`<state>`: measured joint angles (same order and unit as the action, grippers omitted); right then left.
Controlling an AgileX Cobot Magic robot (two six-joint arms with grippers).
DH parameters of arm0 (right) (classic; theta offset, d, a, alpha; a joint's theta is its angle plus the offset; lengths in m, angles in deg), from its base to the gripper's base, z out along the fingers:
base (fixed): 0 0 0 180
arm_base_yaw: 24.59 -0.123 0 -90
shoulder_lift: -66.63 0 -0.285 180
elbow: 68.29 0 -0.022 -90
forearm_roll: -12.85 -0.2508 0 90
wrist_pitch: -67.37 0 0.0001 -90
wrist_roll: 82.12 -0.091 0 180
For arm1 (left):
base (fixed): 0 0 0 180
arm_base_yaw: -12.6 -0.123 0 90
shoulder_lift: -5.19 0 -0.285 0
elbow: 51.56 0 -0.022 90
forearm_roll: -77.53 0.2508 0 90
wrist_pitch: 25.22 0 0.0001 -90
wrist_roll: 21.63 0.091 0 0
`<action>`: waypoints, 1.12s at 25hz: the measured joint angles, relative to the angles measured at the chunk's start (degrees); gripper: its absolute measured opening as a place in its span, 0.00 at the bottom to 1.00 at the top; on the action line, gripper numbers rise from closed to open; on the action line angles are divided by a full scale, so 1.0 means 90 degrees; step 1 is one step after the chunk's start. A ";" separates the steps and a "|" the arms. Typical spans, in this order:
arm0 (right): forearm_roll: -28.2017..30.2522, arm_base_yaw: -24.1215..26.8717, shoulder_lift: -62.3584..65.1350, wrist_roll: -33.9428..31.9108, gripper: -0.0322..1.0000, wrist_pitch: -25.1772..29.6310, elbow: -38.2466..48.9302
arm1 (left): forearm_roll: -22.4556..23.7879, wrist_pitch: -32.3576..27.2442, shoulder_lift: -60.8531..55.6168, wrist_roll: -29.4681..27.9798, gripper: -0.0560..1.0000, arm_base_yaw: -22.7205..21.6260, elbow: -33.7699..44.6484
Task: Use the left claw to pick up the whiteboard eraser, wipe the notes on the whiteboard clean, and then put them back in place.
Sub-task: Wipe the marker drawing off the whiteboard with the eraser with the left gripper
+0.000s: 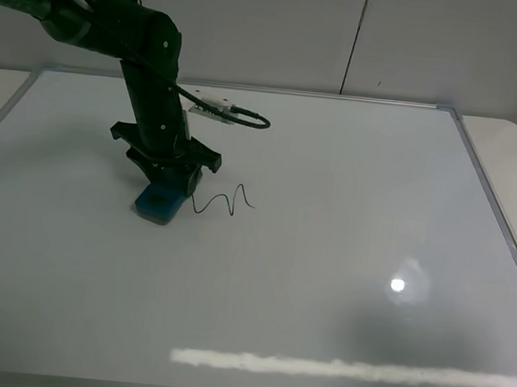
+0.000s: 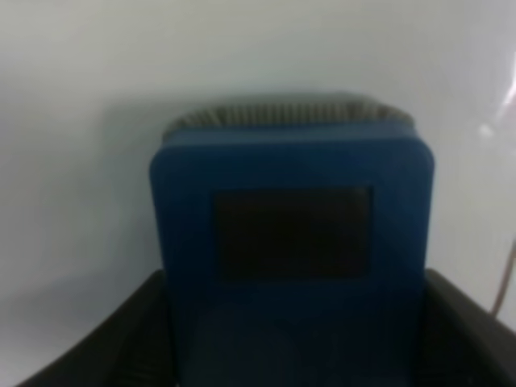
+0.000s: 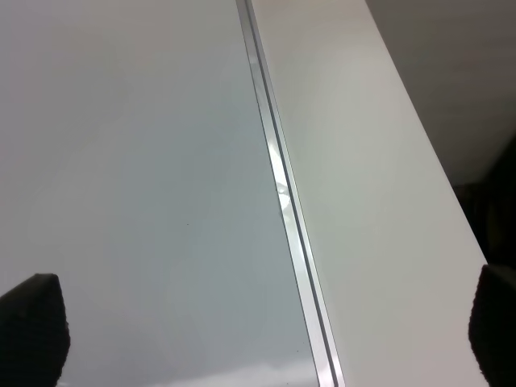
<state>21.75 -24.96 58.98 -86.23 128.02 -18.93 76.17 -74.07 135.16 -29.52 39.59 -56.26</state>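
Observation:
The black squiggle (image 1: pixel 223 199) stretches away from beside the eraser. My left gripper should wipe the eraser over it to its far tail (image 1: pixel 249 204) before returning the eraser.
The teal-blue whiteboard eraser (image 1: pixel 157 203) lies on the whiteboard (image 1: pixel 349 183), just left of the notes (image 1: pixel 225 202), a thin black wavy squiggle. My left claw (image 1: pixel 166 184) points down onto the eraser and hides its far half. In the left wrist view the eraser (image 2: pixel 290 234) fills the frame on the whiteboard (image 2: pixel 64 161), and the black fingers (image 2: pixel 105 355) press against both of its sides. My right gripper (image 3: pixel 266 339) is open and empty, with its fingertips (image 3: pixel 32 322) wide apart above the whiteboard's (image 3: pixel 121 161) silver frame (image 3: pixel 282 201). It is out of the exterior view.
A white table (image 1: pixel 513 142) shows past the board's right edge and also in the right wrist view (image 3: pixel 363 161). The left arm's black cable and white label (image 1: pixel 213 105) hang over the board. A glare spot (image 1: pixel 398 284) and a bright reflected strip (image 1: pixel 343 370) lie on the board's near part.

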 joint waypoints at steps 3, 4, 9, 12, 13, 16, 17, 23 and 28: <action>0.0000 0.0000 0.0000 0.0000 0.99 0.0000 0.0000 | 0.0007 0.0051 0.0015 0.0005 0.58 0.0281 -0.0014; 0.0000 0.0000 0.0000 0.0000 0.99 0.0000 0.0000 | 0.0000 0.0066 0.0022 0.0005 0.58 0.0419 -0.0014; 0.0000 0.0000 0.0000 0.0000 0.99 0.0000 0.0000 | -0.0273 0.0083 0.0060 0.0158 0.58 0.1205 -0.0021; 0.0000 0.0000 0.0000 0.0000 0.99 0.0000 0.0000 | -0.0806 0.0071 0.0065 0.0423 0.58 0.1645 -0.0021; 0.0000 0.0000 0.0000 0.0000 0.99 0.0000 0.0000 | -0.1041 0.0072 0.0082 0.0543 0.58 0.1741 -0.0021; 0.0000 0.0000 0.0000 0.0000 0.99 0.0000 0.0000 | -0.1464 0.0072 0.0114 0.0877 0.58 0.1927 -0.0021; 0.0000 0.0000 0.0000 0.0000 0.99 0.0000 0.0000 | -0.1478 0.0072 0.0115 0.0877 0.58 0.1932 -0.0021; 0.0000 0.0000 0.0000 0.0000 0.99 0.0000 0.0000 | -0.1261 0.0116 0.0115 0.0877 0.58 0.1638 -0.0021; 0.0000 0.0000 0.0000 0.0000 0.99 0.0000 0.0000 | -0.0969 0.0245 0.0114 0.0877 0.58 0.1078 -0.0077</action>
<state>21.75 -24.96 58.98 -86.23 128.02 -18.93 67.45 -71.87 136.19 -21.63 49.30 -56.95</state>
